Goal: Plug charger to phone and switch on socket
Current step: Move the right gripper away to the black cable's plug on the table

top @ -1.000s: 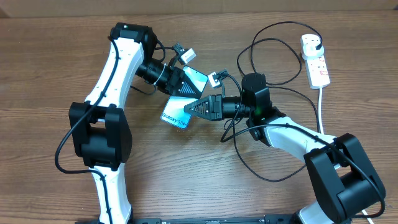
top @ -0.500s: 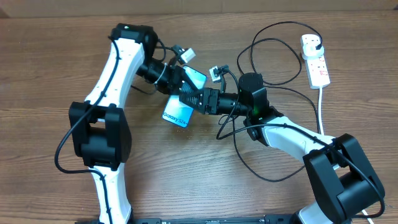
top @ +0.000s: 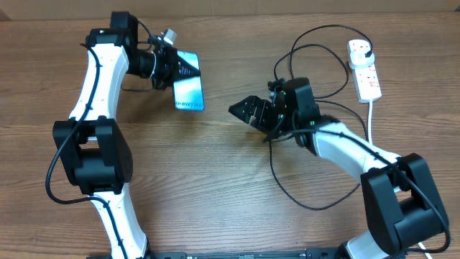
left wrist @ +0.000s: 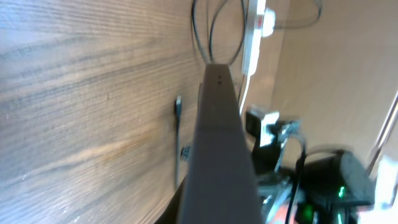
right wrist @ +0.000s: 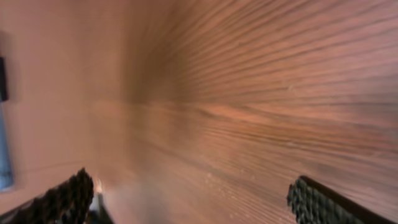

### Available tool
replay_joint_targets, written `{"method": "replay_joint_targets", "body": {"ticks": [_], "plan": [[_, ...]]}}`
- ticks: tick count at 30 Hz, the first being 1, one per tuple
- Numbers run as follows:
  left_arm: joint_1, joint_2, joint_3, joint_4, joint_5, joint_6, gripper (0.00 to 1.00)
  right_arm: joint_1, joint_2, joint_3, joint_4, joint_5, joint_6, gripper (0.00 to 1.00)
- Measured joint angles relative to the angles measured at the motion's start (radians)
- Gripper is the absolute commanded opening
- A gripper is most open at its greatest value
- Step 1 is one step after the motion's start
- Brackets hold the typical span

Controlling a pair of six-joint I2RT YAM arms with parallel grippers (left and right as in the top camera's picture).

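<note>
The charger cable is spread out in wide slack loops (top: 347, 67), so its front curve (top: 316, 209) will drag along and the plug will stay in when the robot raises the cable's end.
My left gripper (top: 175, 67) is shut on the phone (top: 189, 88) at the table's upper left, blue screen up and the "Galaxy" edge toward me. From the left wrist the phone (left wrist: 219, 143) is a dark slab seen edge-on. My right gripper (top: 246, 110) stands open near the middle with nothing between its fingers (right wrist: 326, 202), well to the right of the phone. The charger cable (top: 314, 47) loops over the right half, its white plug (top: 363, 48) in the white socket strip (top: 366, 74). A thin cable end (left wrist: 178, 106) lies on the wood, apart from the phone.
The socket's thick white cord (top: 371, 122) runs toward the front right. More black cable loops (top: 287, 183) lie round and in front of the right arm. The right wrist view is blurred, mostly bare wood (right wrist: 249, 93).
My left arm has carried the phone up and left, away from the right gripper. The right gripper, shut at the phone's edge a second ago, has opened wide and drawn back to the right.
</note>
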Motion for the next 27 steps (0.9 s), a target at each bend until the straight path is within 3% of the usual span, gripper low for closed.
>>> {"method": "replay_joint_targets", "body": {"ticks": [4,7,15,23,27], "plan": [[-0.015,0.0,-0.002,0.142,-0.005,-0.206,0.04,0.005,0.002,0.205,-0.391,0.143,-0.11,1.0],[-0.042,0.0,-0.004,0.233,-0.005,-0.327,0.05,0.009,0.002,0.341,-0.533,0.282,-0.163,1.0],[-0.092,0.0,-0.15,0.618,0.035,-0.554,0.04,0.011,0.002,0.398,-0.587,0.459,-0.222,1.0],[-0.087,0.0,-0.546,1.275,0.138,-0.868,0.05,0.013,0.009,0.379,-0.61,0.501,-0.274,0.87],[-0.088,0.0,-0.629,1.382,0.15,-0.986,0.05,0.013,0.074,0.378,-0.608,0.507,-0.29,0.77]]}}
